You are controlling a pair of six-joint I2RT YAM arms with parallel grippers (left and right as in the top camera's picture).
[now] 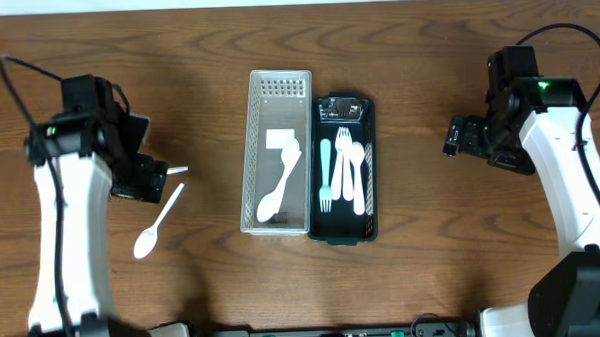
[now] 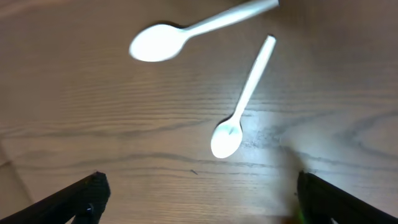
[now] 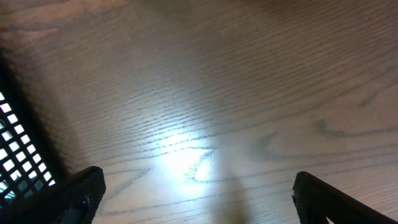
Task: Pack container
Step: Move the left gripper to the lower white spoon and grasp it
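Note:
The left gripper's fingers are open across the near spoon's handle (image 1: 168, 207), which lies clear of the far spoon. The robot should carry on lowering them until they are on both sides of that handle (image 1: 171, 202).
Two white plastic spoons lie on the wood table at the left: one in full view (image 1: 159, 222), the other mostly hidden under my left gripper with its handle tip showing (image 1: 178, 170). The left wrist view shows both, a near one (image 2: 242, 104) and a far one (image 2: 186, 33). My left gripper (image 1: 156, 180) (image 2: 199, 199) is open and empty above them. A white basket (image 1: 250, 160) holds two white spoons (image 1: 281, 184). A black basket (image 1: 371, 166) holds a teal fork (image 1: 325, 173) and white cutlery (image 1: 348, 167). My right gripper (image 1: 453, 138) (image 3: 199, 193) is open and empty, right of the black basket.
The black basket's mesh wall shows at the left edge of the right wrist view (image 3: 12, 149). Bare wood table (image 1: 432, 234) surrounds both baskets. Arm cables run near the top corners.

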